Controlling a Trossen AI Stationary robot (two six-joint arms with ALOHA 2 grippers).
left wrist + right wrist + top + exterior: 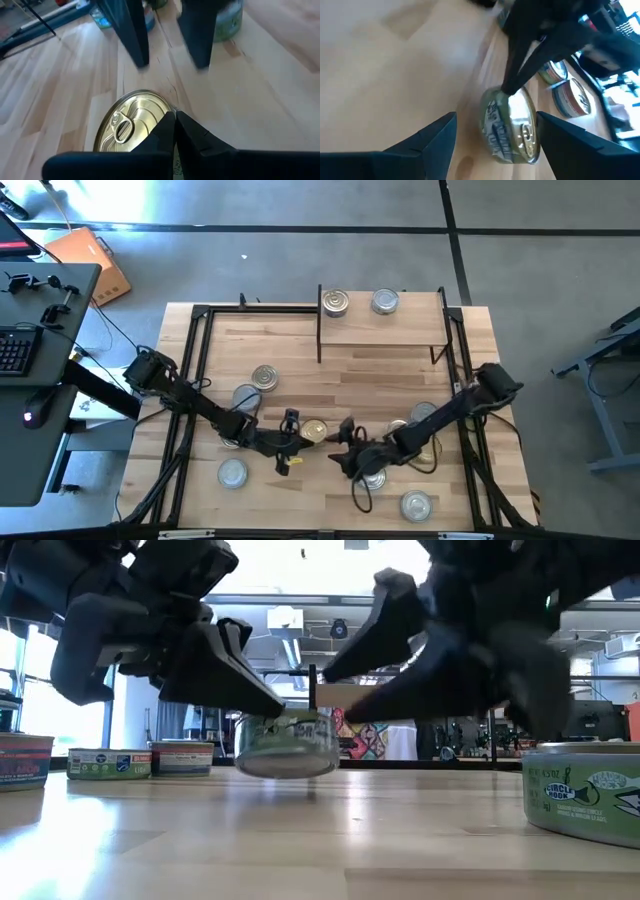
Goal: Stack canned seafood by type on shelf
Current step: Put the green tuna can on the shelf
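I should take the gold tin from my left gripper with my right gripper and put it on the shelf's empty end, because that end is on my right gripper's side.
A gold-toned tin with a pull-tab lid hangs just above the table near its middle. My left gripper is shut, and its fingertips are at the tin's rim. My right gripper is open and comes in from the table's right. Its two fingers point at the same tin but have not yet reached it. The shelf stands at the table's far edge and carries two silver tins. My left gripper holds the gold tin by the rim of its lid with the tips of its shut fingers. They come slanting down from the table's left. The tin hangs tilted, lid up, with its base off the table.
Silver tins lie scattered on the table: two left of centre, one near the front left, one front right, others under the right arm. A black frame runs along the table's sides.
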